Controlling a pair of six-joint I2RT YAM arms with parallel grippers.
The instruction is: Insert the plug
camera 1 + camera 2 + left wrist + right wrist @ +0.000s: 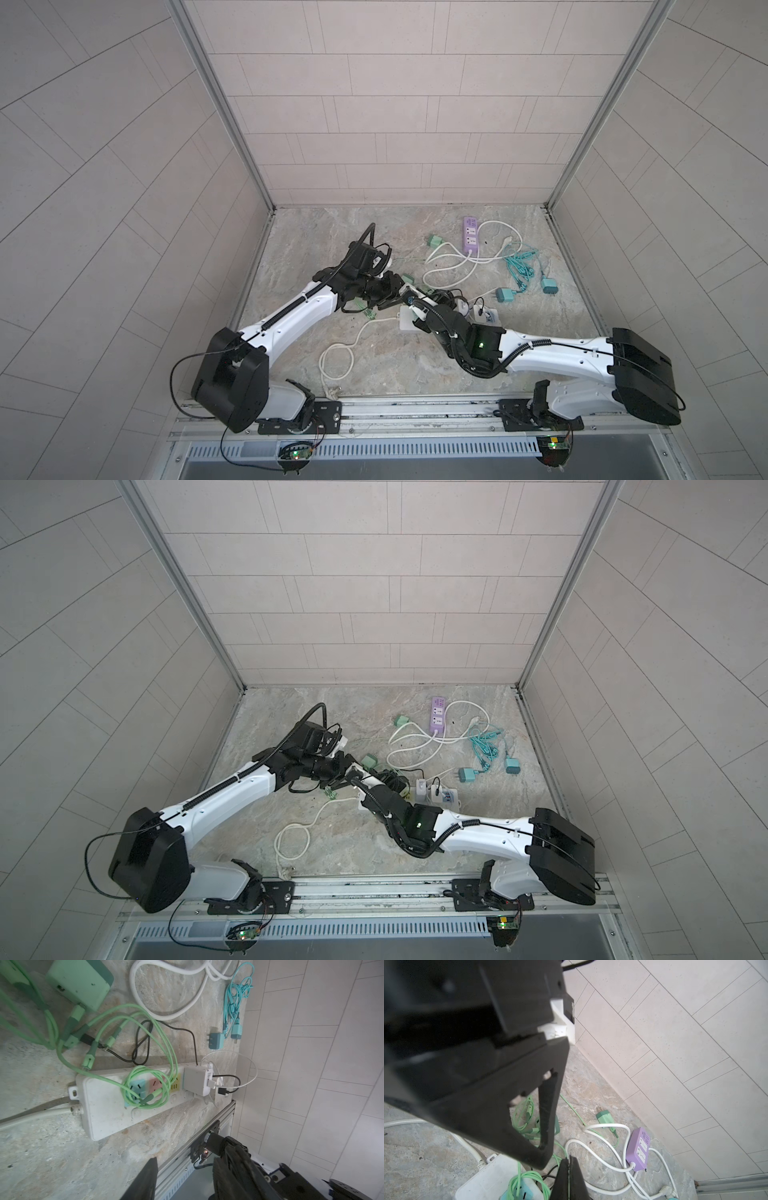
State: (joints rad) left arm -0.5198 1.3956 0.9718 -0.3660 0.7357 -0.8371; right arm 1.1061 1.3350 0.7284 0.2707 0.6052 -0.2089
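Observation:
My left gripper should lift the green plug block (pixel 81 983) clear and pass it to my right gripper, because the coil of green cable is covering the power strip's sockets (pixel 150 1088).
A white power strip (pixel 104 1105) lies on the marbled floor, with a coil of green cable (pixel 145 1088) over its coloured sockets and a white adapter (pixel 196 1080) plugged in at one end. A green plug block (pixel 81 982) lies beside the strip, its cables attached. My left gripper (pixel 185 1169) hovers over the floor by the strip, open, with nothing between its fingers. My right gripper (pixel 568 1160) is shut on nothing, above the strip (pixel 483 1184). In both top views the two grippers meet over the strip (pixel 406 324).
A second green plug (pixel 604 1119) and a purple power strip (pixel 638 1149) with looping white cord lie farther back. Two teal chargers (pixel 505 295) (pixel 549 286) with tangled teal cable sit to the right. The left arm's black hardware (pixel 477 1064) blocks much of the right wrist view.

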